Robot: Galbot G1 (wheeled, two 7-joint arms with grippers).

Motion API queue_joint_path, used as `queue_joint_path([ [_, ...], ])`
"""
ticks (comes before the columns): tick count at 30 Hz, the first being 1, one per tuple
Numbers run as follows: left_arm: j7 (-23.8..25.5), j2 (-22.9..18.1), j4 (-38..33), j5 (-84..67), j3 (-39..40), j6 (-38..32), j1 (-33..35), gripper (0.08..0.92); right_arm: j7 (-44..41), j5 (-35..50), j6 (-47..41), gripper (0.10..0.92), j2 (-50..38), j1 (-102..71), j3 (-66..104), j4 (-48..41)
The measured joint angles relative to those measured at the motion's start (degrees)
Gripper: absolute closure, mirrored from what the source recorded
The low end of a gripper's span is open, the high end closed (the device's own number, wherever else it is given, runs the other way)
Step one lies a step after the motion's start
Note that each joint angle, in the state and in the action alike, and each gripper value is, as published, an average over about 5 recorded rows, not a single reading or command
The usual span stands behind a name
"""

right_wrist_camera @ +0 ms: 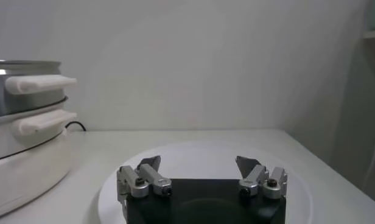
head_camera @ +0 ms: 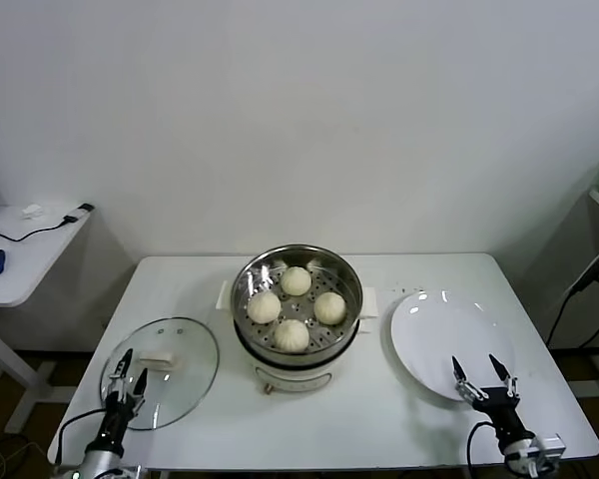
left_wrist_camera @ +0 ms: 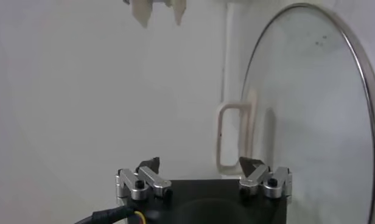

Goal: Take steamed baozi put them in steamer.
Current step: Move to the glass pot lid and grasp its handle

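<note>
The white knob's raised bar [head_camera: 159, 360] is lined up with the gap between my left gripper's open fingers, so my left gripper now goes forward and closes on that bar [left_wrist_camera: 220, 141].
Several cream-white baozi [head_camera: 296, 280] sit on the perforated tray inside the steel steamer [head_camera: 248, 277] at the table's middle. My left gripper [head_camera: 127, 367] is open and empty over the near edge of the glass lid [head_camera: 185, 384] at the front left. My right gripper [head_camera: 482, 373] is open and empty over the near edge of the white plate [head_camera: 434, 334] at the front right. In the right wrist view the open gripper [right_wrist_camera: 198, 162] hangs over the bare plate [right_wrist_camera: 199, 152], with the steamer [right_wrist_camera: 23, 146] off to one side.
The lid's white handle [head_camera: 158, 361] lies just ahead of my left gripper. In the left wrist view the lid [left_wrist_camera: 309, 115] and its handle are on the right, ahead of the gripper [left_wrist_camera: 199, 163]. A side table [head_camera: 20, 249] stands at far left.
</note>
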Motion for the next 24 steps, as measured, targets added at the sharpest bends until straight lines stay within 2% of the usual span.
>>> queue_joint_path([
  [16,3.4,0.0,0.3,-0.3,1.3,2.7,-3.9,0.182,-0.8,-1.3,0.3,0.203,0.2,-0.5,0.2,-1.7],
  [19,3.6,0.0,0.6,-0.3,1.5,2.9,-4.2,0.223,-0.9,-1.6,0.3,0.203,0.4,-0.5,0.2,-1.8],
  [24,3.7,0.0,1.5,0.0,1.9,2.7,-4.8,0.362,-1.0,-1.9,0.3,0.203,0.9,-0.5,0.2,-1.6],
])
